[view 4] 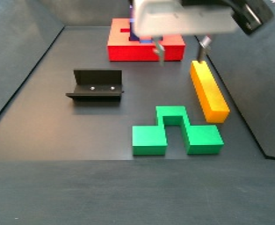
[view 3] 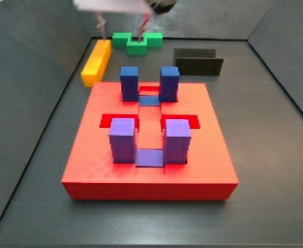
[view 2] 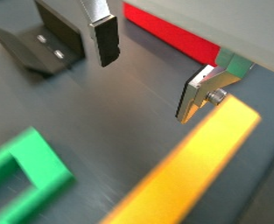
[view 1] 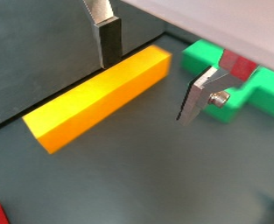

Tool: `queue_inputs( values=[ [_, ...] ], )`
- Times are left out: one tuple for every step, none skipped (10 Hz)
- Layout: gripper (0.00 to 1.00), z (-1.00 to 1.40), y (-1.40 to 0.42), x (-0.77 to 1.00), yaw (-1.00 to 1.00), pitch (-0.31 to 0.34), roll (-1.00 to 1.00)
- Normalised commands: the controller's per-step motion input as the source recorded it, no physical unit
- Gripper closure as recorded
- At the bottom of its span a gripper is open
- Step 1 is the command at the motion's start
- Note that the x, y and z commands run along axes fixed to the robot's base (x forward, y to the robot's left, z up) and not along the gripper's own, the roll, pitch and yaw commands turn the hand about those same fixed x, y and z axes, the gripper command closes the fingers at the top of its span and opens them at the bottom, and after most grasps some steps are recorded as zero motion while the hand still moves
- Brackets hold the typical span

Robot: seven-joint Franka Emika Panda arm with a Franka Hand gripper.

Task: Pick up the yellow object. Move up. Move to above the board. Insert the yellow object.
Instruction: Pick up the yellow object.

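The yellow object will slide down lengthwise between both pairs of posts when the robot lowers it, because the purple and blue posts leave gaps in line.
The yellow object is a long orange-yellow bar lying flat on the dark floor; it also shows in a wrist view and in both side views. My gripper hangs open above the floor by one end of the bar, not touching it. Nothing sits between its fingers. In a side view the gripper is over the bar's end nearest the board. The board is a red slab with blue and purple posts.
A green notched block lies beside the bar. The dark fixture stands on the floor, apart from the bar. Walls bound the floor on the sides.
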Motion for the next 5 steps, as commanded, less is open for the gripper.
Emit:
queue_inputs(
  values=[
    [0.00, -0.18, 0.15, -0.82, -0.06, -0.171, -0.02],
    [0.00, 0.00, 0.15, -0.55, 0.00, -0.209, -0.11],
    [0.00, 0.00, 0.25, -0.35, 0.00, -0.181, 0.00],
    [0.00, -0.09, 0.17, -0.35, 0.00, -0.149, 0.02],
    [0.00, -0.10, 0.00, -0.18, 0.00, -0.136, 0.00]
  ],
)
